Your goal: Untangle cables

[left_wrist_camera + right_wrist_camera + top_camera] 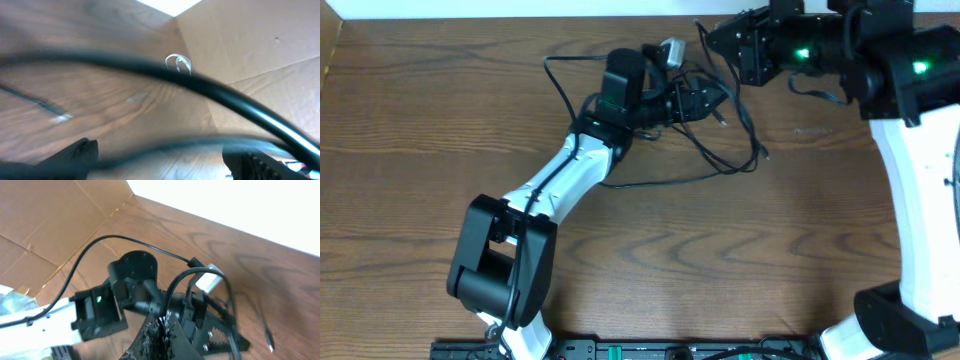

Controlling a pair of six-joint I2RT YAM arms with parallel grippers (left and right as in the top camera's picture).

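The black cable loop [744, 108] under my right gripper crosses my left gripper's open fingers, so they should grip the crossing pieces of black cable [190, 143] and pull them away.
Several thin black cables [725, 140] hang tangled from my right gripper above the wooden table [440, 120] at the back middle, and one runs out to the left [552, 70]. A white cable sits apart from them at the table's right, and in the left wrist view it is a small white loop [178, 63]. My left gripper [718, 103] is open low in the tangle, with a blurred black cable [150, 150] crossing between its fingers [75, 155]. My right gripper [705, 32] hangs just behind the tangle, holding it. Its tips [164, 325] are shut, and a black cable [175, 287] arcs up from them.
A cardboard wall stands at the table's left edge [328, 60] and a white wall beyond the tangle [250, 45]. The arm bases and a black rail [650, 350] line the front edge. The right arm's white link [910, 200] rises along the right side.
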